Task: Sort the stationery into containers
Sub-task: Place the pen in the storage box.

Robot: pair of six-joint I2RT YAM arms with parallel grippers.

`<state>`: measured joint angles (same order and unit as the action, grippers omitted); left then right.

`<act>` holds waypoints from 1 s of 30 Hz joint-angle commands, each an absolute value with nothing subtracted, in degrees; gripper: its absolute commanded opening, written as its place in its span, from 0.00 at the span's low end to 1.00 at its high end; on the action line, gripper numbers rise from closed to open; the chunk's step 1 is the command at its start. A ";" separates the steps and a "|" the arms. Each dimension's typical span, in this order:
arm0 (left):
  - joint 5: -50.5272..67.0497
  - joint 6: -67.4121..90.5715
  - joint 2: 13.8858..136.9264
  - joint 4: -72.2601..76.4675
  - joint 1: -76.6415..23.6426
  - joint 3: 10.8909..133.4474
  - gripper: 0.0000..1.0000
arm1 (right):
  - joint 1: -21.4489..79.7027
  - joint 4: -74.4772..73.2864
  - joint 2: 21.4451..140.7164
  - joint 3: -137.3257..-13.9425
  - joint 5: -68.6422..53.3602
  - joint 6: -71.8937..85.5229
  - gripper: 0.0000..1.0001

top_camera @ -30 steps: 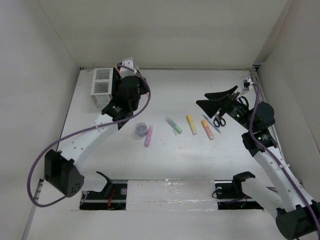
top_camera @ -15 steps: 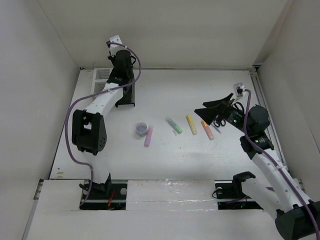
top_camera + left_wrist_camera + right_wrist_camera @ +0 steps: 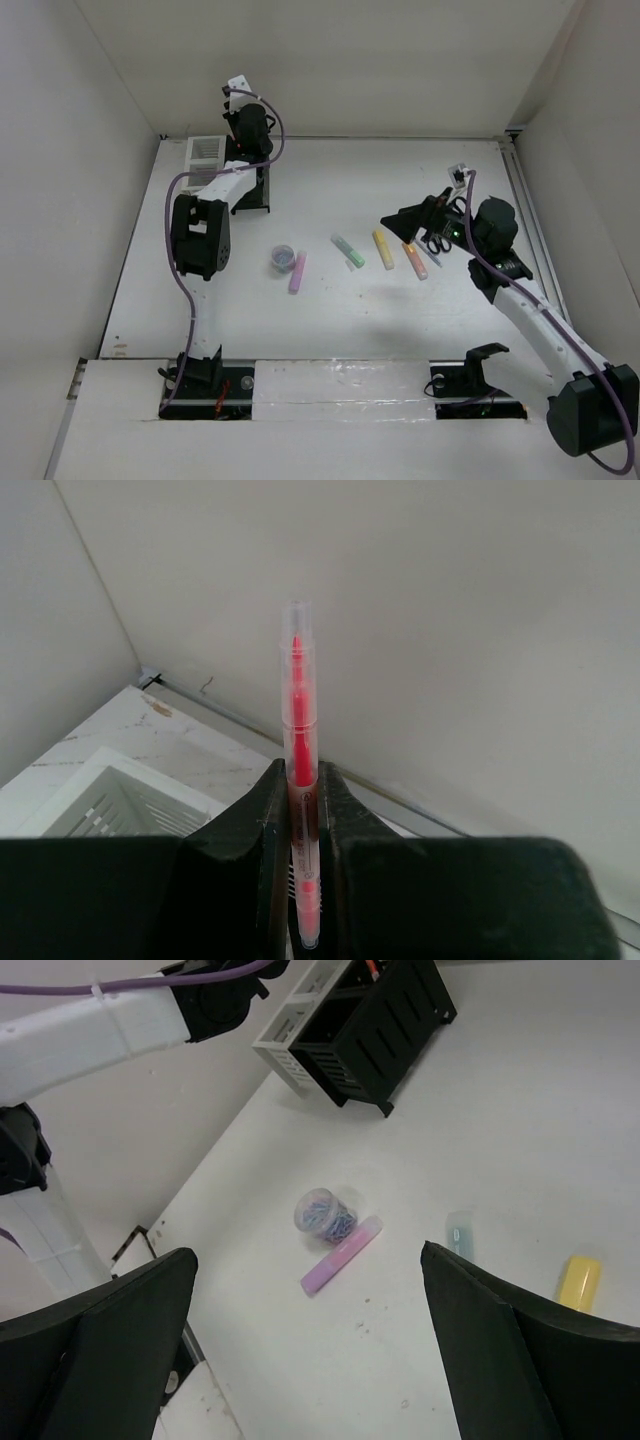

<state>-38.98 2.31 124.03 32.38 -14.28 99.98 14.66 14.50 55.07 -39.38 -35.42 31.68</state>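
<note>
The red pen (image 3: 300, 710) is upright above the black box (image 3: 233, 152), so the robot's left gripper should continue to bring it down until the pen's lower end is inside, and then let go.
My left gripper (image 3: 300, 776) is shut on a red pen (image 3: 298, 695) that stands up between its fingers. It hangs high at the far left (image 3: 247, 115), over the joined containers: a white box (image 3: 204, 155) and a black box (image 3: 251, 190). On the table lie a purple marker (image 3: 297, 271), a small round jar (image 3: 283, 259), a green marker (image 3: 347, 250), a yellow marker (image 3: 383, 249), an orange marker (image 3: 414, 259), a blue pen (image 3: 427, 251) and scissors (image 3: 438, 241). My right gripper (image 3: 408, 220) hovers open above the markers, with nothing between its jaws.
The white box's rim (image 3: 115, 798) lies below and left of the held pen, near the back corner. In the right wrist view the purple marker (image 3: 343, 1254) and jar (image 3: 325, 1212) lie between the open fingers. The black box (image 3: 385, 1020) and the left arm (image 3: 100, 1030) are beyond.
The left arm has swung down and back from beside the containers to above them, still holding the red pen. The right gripper has moved left, over the markers.
</note>
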 commanded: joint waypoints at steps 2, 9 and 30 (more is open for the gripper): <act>-40.61 0.70 125.85 39.20 -13.89 104.06 0.00 | 14.41 16.17 56.25 -42.71 -36.91 30.41 1.00; -39.81 5.00 127.27 39.20 -13.89 101.34 0.00 | 14.41 16.17 57.92 -43.24 -35.86 29.88 1.00; -39.46 14.24 120.42 35.78 -15.03 89.03 0.06 | 14.94 16.17 53.17 -40.43 -36.39 31.46 1.00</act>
<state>-38.68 12.60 125.54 35.51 -14.72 89.95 14.68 14.02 54.06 -40.40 -35.64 31.31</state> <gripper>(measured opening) 0.065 0.999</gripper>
